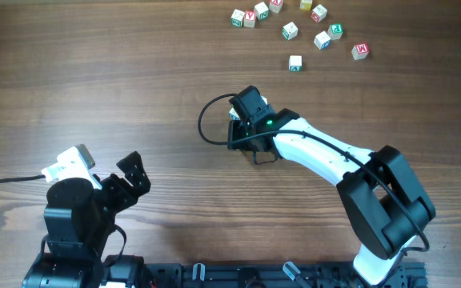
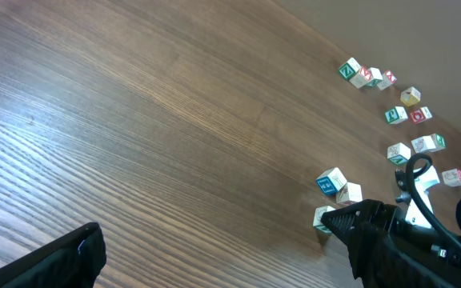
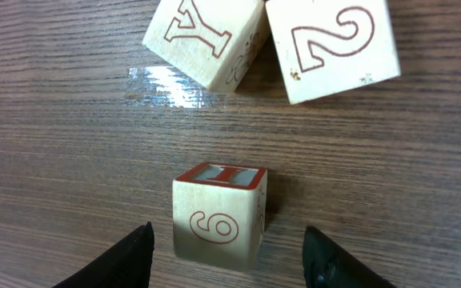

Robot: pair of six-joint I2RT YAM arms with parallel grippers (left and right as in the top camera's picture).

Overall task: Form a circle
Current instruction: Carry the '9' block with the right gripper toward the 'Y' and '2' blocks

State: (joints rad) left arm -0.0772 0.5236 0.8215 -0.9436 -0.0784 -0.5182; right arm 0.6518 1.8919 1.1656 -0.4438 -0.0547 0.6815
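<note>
Next, my right gripper closes on the 6 cube (image 3: 217, 216) and moves it closer to the Y cube (image 3: 206, 42) and the 2 cube, because it stands away from them.
The circle (image 2: 338, 194) is a small group of three white letter cubes at the table's middle. In the right wrist view a cube with a red 6 (image 3: 218, 220) stands between the fingers of my right gripper (image 3: 228, 240). The gripper is open, with a gap on each side of that cube. A little beyond it, apart from it, lie a Y cube (image 3: 202, 36) and a 2 cube (image 3: 334, 44) side by side. From overhead my right gripper (image 1: 246, 122) hides most of the group. My left gripper (image 1: 112, 166) is wide open and empty at the near left.
Several loose letter cubes (image 1: 290, 30) lie scattered at the far right of the table, also seen from the left wrist as loose cubes (image 2: 398, 114). A black cable loop (image 1: 205, 122) sticks out to the left of the right wrist.
</note>
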